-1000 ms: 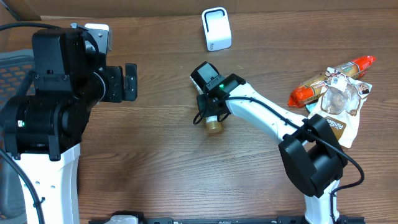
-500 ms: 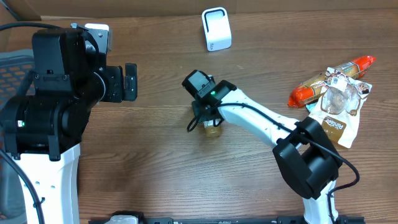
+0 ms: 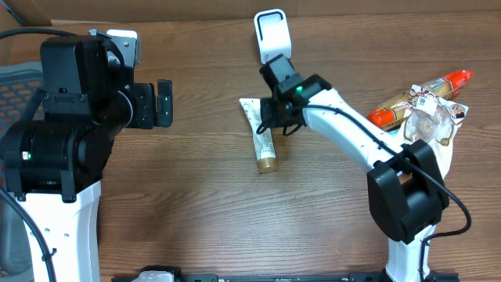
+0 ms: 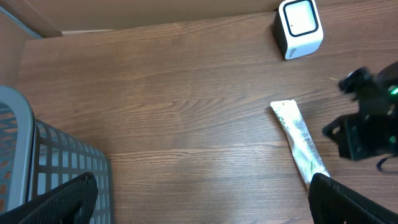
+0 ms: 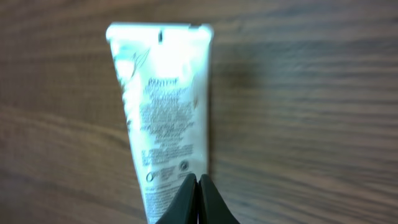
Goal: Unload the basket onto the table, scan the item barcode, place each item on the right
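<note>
My right gripper is closed and empty above the tube's edge (image 5: 207,155). Next, I move back, open wide and put my fingers on both sides of the tube's body nearer the gold cap (image 3: 264,147).
The item is a white tube (image 3: 261,133) with a gold cap, lying flat on the wooden table with its crimped end toward the back. The left wrist view shows the tube (image 4: 300,142) at the right. Printed text covers the upward face of the tube (image 5: 166,106). My right gripper (image 3: 275,117) hovers over the tube's right edge. It is shut (image 5: 198,180) with nothing between its fingers. The white scanner (image 3: 272,35) stands at the back, just behind the right wrist, and it (image 4: 300,26) also shows from the left wrist. My left gripper (image 3: 163,103) is open (image 4: 200,186) and empty, well left of the tube.
A pile of snack packets (image 3: 419,110) lies at the right edge of the table. A grey mesh basket (image 4: 37,162) sits at the far left under the left arm.
The right gripper has moved back and to the right, from over the tube's cap end toward its crimped end, and has shut empty. The tube now lies uncovered. The left arm has not moved.
</note>
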Controlling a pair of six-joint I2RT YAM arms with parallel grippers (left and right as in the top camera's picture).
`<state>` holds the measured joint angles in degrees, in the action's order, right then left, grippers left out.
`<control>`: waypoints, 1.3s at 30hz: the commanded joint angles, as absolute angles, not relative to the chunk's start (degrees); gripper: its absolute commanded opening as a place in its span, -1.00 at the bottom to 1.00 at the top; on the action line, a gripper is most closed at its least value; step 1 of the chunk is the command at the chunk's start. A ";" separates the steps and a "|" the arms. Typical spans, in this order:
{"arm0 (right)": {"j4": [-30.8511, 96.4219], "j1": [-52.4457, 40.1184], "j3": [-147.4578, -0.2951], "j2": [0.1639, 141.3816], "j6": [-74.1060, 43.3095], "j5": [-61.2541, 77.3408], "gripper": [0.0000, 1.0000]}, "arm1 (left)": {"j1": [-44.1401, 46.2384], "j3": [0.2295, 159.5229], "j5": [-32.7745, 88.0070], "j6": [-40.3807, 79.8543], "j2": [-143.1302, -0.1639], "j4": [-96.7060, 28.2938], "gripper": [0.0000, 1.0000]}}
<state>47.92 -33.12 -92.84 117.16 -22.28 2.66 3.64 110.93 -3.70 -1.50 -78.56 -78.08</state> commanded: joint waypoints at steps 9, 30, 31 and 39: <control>43.33 -37.98 -86.87 120.75 -25.76 8.82 -0.93 | 3.40 110.98 -3.49 -2.17 -78.65 -78.08 0.99; 45.76 -36.45 -90.54 121.14 -27.83 9.15 -0.51 | 3.40 110.98 -3.42 -2.17 -78.65 -78.08 0.99; 47.27 -35.77 -92.20 120.33 -27.51 9.19 -0.49 | 3.40 110.98 -3.42 -2.20 -78.65 -78.08 0.99; 56.99 -28.67 -101.43 114.08 -20.60 11.29 0.03 | 3.40 110.98 -3.42 -2.17 -78.65 -78.08 0.99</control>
<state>56.14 -31.14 -98.65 118.78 -23.49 10.52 3.64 110.93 -3.70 -1.50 -78.56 -78.08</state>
